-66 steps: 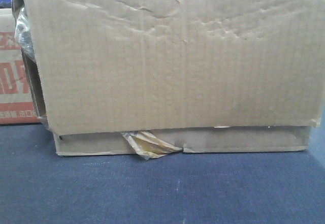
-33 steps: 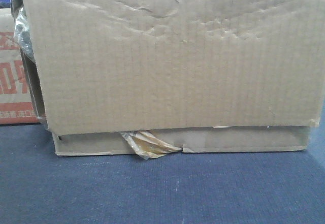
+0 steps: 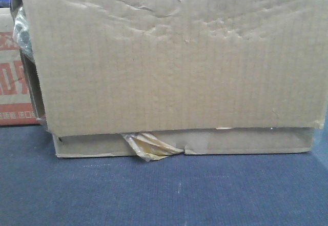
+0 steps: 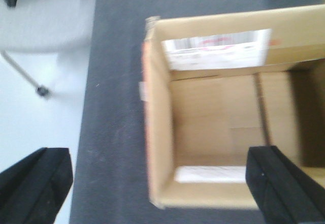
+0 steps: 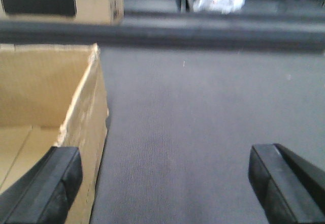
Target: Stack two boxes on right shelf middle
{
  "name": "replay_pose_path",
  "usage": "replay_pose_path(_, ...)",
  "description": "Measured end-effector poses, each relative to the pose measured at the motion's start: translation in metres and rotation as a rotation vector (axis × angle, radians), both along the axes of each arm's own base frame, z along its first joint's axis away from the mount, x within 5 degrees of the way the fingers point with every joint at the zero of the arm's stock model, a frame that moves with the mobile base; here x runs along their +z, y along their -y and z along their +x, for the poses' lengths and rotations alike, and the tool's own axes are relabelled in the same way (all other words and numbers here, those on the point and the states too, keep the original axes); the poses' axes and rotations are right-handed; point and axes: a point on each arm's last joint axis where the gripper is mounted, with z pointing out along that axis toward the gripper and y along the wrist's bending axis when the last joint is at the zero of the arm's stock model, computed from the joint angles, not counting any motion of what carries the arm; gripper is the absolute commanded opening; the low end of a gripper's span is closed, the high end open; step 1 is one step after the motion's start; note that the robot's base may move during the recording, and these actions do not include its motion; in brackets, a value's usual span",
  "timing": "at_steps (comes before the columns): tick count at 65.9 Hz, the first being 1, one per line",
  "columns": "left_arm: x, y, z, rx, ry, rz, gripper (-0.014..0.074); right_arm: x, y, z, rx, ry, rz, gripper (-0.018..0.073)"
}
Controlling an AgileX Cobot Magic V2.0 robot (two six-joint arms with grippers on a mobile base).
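Note:
The open-topped cardboard box (image 4: 160, 127) will stay closed at the bottom when I lift it, because the bottom flaps lie flat along their seam (image 4: 262, 107).
The tall brown box (image 3: 174, 57) with a creased face sits on the thin flat box (image 3: 246, 141), whose yellowish tape (image 3: 148, 146) peels at the front. Both rest on a dark blue-grey surface (image 3: 164, 195). My left gripper (image 4: 160, 186) is open and hangs over the left wall of an open-topped cardboard box (image 4: 213, 117) with a reddish outer edge; I cannot tell which box it is. My right gripper (image 5: 165, 183) is open above the dark surface, its left finger (image 5: 45, 183) over the right wall of an open cardboard box (image 5: 51, 97). The steel shelf is out of view.
A cardboard box with red printing (image 3: 10, 82) stands behind at the left. In the right wrist view another carton (image 5: 61, 3) and a clear plastic bag (image 5: 218, 0) lie beyond the surface's far edge. Pale floor (image 4: 40, 82) shows left of the surface.

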Motion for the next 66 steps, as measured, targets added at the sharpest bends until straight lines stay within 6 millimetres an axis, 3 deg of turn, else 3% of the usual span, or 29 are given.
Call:
replay_pose_path(10, -0.024, -0.021, 0.025, -0.032, -0.1, -0.059, 0.0601, 0.008, 0.0, 0.003, 0.002, -0.006, -0.001, 0.057)
replay_pose_path(30, -0.075, -0.032, 0.067, -0.062, -0.212, -0.094, 0.0601, 0.011, 0.0, 0.002, 0.002, -0.003, -0.001, 0.057)
replay_pose_path(38, -0.092, -0.034, 0.076, -0.062, -0.253, -0.103, 0.0601, 0.011, 0.0, 0.002, 0.002, -0.003, -0.001, 0.057)
replay_pose_path(48, -0.097, -0.035, 0.078, -0.064, -0.266, -0.106, 0.0569, 0.011, 0.0, 0.002, 0.002, -0.003, -0.001, 0.057)
replay_pose_path(51, -0.097, -0.035, 0.078, -0.064, -0.264, -0.105, 0.0524, 0.011, 0.0, 0.002, 0.002, -0.003, -0.001, 0.057)
replay_pose_path(57, -0.097, -0.035, 0.078, -0.064, -0.264, -0.105, 0.0348, 0.011, 0.0, 0.002, 0.002, -0.003, -0.001, 0.057)
replay_pose_path(66, -0.097, -0.034, 0.079, -0.065, -0.263, -0.109, -0.0047, 0.011, 0.0, 0.002, 0.002, -0.003, -0.001, 0.057)
